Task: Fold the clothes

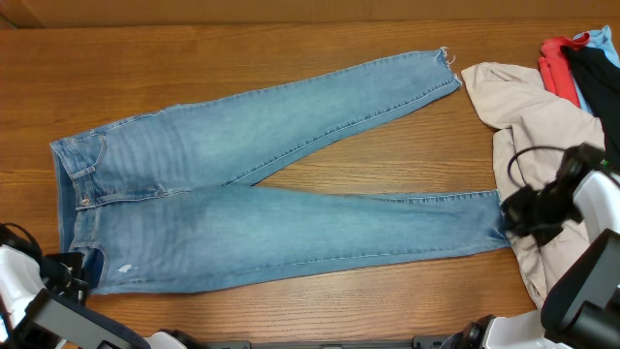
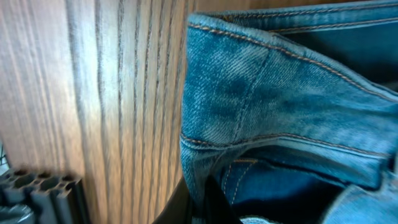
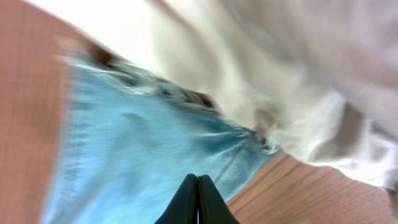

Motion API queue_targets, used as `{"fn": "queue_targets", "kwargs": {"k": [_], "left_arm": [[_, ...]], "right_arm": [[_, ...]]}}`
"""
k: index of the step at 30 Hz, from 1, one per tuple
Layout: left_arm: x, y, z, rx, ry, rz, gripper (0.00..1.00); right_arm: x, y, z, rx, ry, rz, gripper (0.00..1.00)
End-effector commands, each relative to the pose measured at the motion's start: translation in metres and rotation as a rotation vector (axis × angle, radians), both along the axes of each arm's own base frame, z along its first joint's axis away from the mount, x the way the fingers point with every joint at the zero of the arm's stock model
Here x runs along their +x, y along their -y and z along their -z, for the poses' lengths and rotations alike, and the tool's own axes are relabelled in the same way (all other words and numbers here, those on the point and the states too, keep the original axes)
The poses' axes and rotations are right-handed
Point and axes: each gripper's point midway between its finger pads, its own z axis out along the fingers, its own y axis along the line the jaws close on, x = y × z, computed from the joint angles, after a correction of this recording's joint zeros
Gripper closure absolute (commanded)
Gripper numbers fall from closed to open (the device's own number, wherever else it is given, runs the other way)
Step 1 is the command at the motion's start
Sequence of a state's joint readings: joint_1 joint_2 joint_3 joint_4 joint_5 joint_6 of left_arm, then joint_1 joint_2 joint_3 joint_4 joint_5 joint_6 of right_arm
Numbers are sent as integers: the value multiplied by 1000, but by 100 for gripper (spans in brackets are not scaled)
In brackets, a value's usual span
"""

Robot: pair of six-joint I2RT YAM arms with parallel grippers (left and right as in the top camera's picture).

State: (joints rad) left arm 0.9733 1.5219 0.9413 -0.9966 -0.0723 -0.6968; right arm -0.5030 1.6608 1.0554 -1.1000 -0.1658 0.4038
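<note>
The robot's right gripper is closed and empty above the near leg's hem [image 1: 500, 209], so it should open and pinch the hem's corner [image 1: 504, 243] before both grippers raise the jeans.
The light blue jeans [image 1: 242, 184] lie flat on the wooden table, waistband at the left and both legs spread out to the right. My left gripper [image 1: 79, 264] is at the near-left waistband corner. In the left wrist view it [image 2: 200, 205] is shut, with the denim waistband [image 2: 280, 93] pinched between its black fingers. My right gripper [image 1: 511, 215] sits at the hem of the near leg. In the right wrist view its fingers [image 3: 198, 180] are pressed together over the denim [image 3: 137, 149], and no cloth shows between them.
A beige garment [image 1: 538, 116] lies crumpled at the right, touching both leg hems and lying under my right arm; it fills the top of the right wrist view [image 3: 280, 74]. Red [image 1: 557, 63] and black [image 1: 596, 78] garments lie at the far right corner.
</note>
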Motion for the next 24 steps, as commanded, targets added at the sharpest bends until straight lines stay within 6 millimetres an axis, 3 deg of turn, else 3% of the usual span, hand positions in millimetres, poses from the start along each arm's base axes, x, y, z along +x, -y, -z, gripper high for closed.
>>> {"fn": "queue_targets", "kwargs": {"k": [1,6,9,11,14,15,20,24], "left_arm": [[9,-10,-28,48,49,14,96],[9,-11,-43,83,71,18,96],[11,-11,-44,91,77,22,96],[11,-12,-44,93,79,22,95],[12,-13,-44,97,81,22,94],[13,-14,-44,100,83,22,94],[16,-18,-45,117,98,22,93],[17,-19,-45,122,103,23,93]], "right_arm": [[38,13,-59,-53,174,-42,96],[56,22,-109,-94,245,-69,96],[50,19,-113,-81,221,-76,96],[40,12,-105,-58,183,-99,93],[27,4,-87,-24,129,-104,66],[23,2,-81,-14,113,-103,62],[-4,-18,-32,69,37,-95,62],[-15,-24,-6,79,22,-94,62]]}}
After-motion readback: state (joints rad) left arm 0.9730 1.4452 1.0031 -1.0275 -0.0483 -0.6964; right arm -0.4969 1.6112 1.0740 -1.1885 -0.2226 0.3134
